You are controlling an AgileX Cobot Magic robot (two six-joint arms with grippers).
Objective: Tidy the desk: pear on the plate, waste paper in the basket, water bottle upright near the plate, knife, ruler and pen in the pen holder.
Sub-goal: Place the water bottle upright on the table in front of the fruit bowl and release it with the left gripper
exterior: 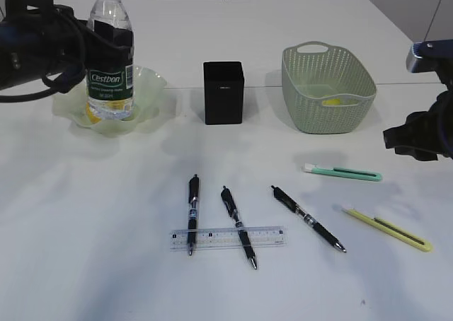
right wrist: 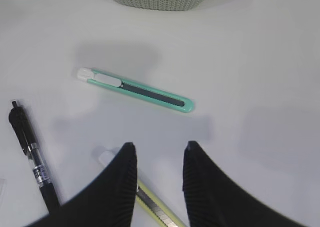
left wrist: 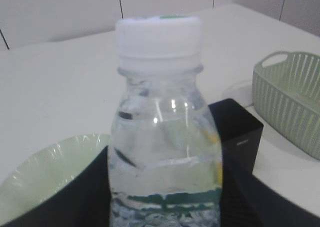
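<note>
The water bottle's base [exterior: 110, 112] is up in the air next to the plate, so I should use my left gripper to set the bottle down upright on the clear desk before the plate [exterior: 126, 167].
My left gripper [exterior: 106, 32] is shut on the upright water bottle [exterior: 110, 80], which is held in the air over the pale green plate [exterior: 152, 84]. A yellow thing, perhaps the pear [exterior: 92, 109], shows behind the bottle. In the left wrist view the bottle [left wrist: 160, 112] fills the space between the jaws [left wrist: 165, 187]. Three black pens [exterior: 192, 204] [exterior: 238, 227] [exterior: 308, 218] and a clear ruler [exterior: 228, 238] lie in front. A teal knife [exterior: 343, 172] and a yellow knife [exterior: 388, 228] lie at the right. My right gripper [right wrist: 158, 152] is open and empty above the yellow knife [right wrist: 155, 207], near the teal knife [right wrist: 135, 89].
The black pen holder [exterior: 224, 95] stands at mid-back, with the green basket [exterior: 311, 88] to its right; something yellow [exterior: 333, 102] lies in the basket. The left wrist view shows the plate [left wrist: 45, 172], holder [left wrist: 240, 132] and basket [left wrist: 295, 97].
</note>
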